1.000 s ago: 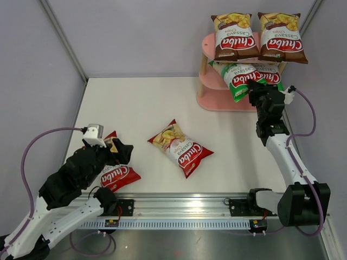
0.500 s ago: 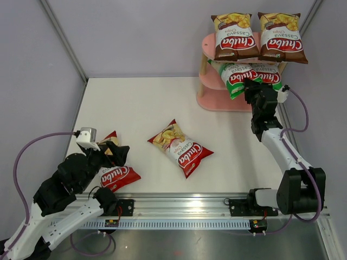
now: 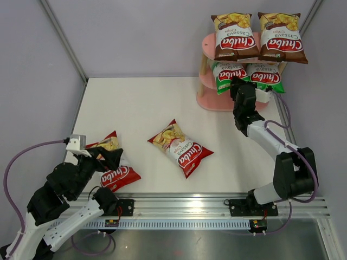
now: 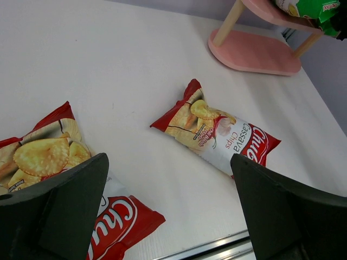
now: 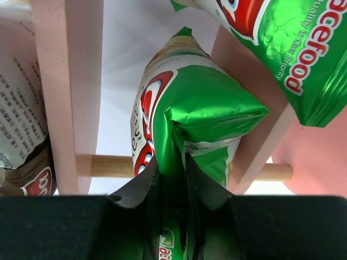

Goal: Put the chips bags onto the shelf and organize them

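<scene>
The held green bag's far end [image 5: 180,54] is under the top board; my right gripper should push on until the bag sits deep on the middle board [image 3: 207,80], then release.
The pink shelf [image 3: 214,102] stands at the far right of the table. Two brown chips bags [image 3: 235,37] [image 3: 281,37] lie on its top board. Two green bags sit side by side on the middle board. My right gripper [image 3: 239,90] is shut on the near edge of the left green bag [image 3: 229,75]; the wrist view shows its folded end [image 5: 190,119] pinched between the fingers [image 5: 138,187]. Two red bags lie flat on the table, one in the middle [image 3: 180,147], one near left [image 3: 115,169]. My left gripper [image 3: 108,157] hangs open over that near-left bag [image 4: 51,162].
The shelf's bottom board [image 4: 255,51] carries nothing. Wooden posts [image 5: 111,166] and a pink board [image 5: 68,81] frame the held bag closely. The second green bag [image 5: 282,43] lies just to its right. Grey walls enclose the table; a metal rail [image 3: 184,206] runs along the near edge.
My right gripper has swung left with the green bag, bringing it level beside the other green bag on the middle board. The left arm has drawn back toward the near-left corner, still open.
</scene>
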`<state>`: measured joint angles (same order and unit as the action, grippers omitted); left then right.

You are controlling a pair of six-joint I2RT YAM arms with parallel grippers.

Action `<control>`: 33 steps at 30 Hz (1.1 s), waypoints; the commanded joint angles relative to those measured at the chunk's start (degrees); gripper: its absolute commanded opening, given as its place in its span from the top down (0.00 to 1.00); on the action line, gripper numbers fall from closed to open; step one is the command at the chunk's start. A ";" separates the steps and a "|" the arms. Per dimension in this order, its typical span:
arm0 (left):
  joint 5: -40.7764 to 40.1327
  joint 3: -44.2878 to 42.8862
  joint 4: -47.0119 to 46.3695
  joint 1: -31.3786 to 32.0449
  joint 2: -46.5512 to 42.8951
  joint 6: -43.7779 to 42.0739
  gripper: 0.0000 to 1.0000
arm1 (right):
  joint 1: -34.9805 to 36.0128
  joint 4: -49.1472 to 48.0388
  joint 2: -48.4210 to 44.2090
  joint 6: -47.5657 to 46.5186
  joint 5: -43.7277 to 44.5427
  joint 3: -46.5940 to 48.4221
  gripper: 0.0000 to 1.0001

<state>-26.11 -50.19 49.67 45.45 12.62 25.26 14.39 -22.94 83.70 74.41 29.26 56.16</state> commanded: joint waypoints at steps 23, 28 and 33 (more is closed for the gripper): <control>-3.86 1.59 -1.86 0.25 -4.01 0.23 0.01 | 3.71 -4.40 11.13 5.48 14.16 9.67 0.61; -3.95 1.68 -1.86 0.16 -4.01 0.32 0.01 | 3.80 -1.07 8.69 5.65 11.36 9.14 0.46; -4.39 1.68 -1.68 0.16 -4.10 0.50 0.01 | 3.63 5.78 5.34 6.97 10.56 7.74 0.32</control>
<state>-28.82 -48.73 49.71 45.43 9.30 25.52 17.52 -21.52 93.41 80.34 39.29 63.61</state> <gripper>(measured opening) 0.988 0.673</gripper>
